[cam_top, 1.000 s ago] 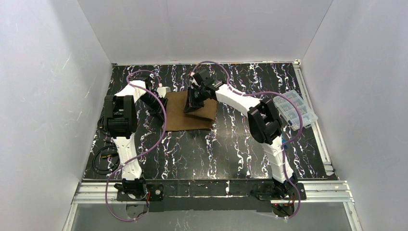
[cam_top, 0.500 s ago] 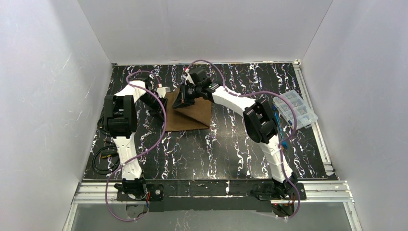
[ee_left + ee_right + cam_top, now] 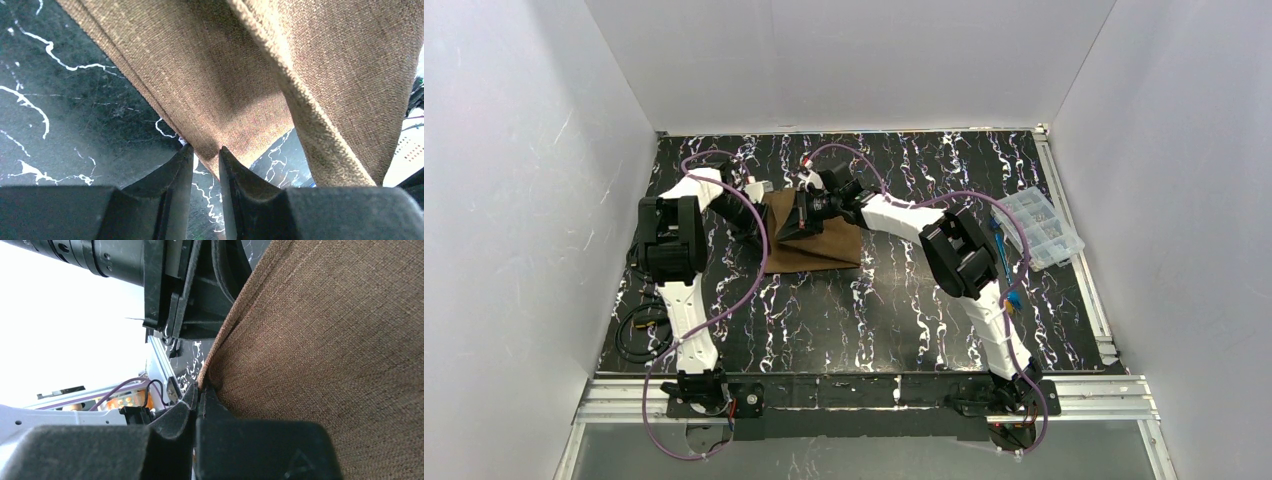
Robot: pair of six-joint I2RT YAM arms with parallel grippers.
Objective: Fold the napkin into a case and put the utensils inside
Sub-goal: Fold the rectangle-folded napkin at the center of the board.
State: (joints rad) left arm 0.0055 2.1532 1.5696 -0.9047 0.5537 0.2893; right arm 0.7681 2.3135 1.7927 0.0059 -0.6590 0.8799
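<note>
I keep lowering the flap with my right gripper until it meets the napkin, as the napkin flap's edge [image 3: 306, 100] runs parallel to the napkin's edge [image 3: 169, 122] by my left gripper.
The brown napkin [image 3: 824, 248] lies on the black marbled table, its right part lifted into a tent-shaped flap. My right gripper [image 3: 800, 214] is shut on the flap's edge [image 3: 202, 385] and holds it over the napkin's left part, close to my left gripper [image 3: 759, 208]. In the left wrist view the jaws [image 3: 206, 155] stand a narrow gap apart. A corner of the napkin [image 3: 210, 75] reaches in between the tips, and table shows through the gap. A blue utensil [image 3: 1011, 298] lies partly hidden behind the right arm.
A clear plastic compartment box [image 3: 1036, 228] sits at the table's right edge. A black cable coil [image 3: 637, 330] lies at the left near the left arm. White walls close in three sides. The left arm's black wrist [image 3: 190, 285] is just left of the right gripper.
My right gripper has carried the napkin's edge leftward across the sheet, from its middle to near the left gripper. The left arm has barely moved.
</note>
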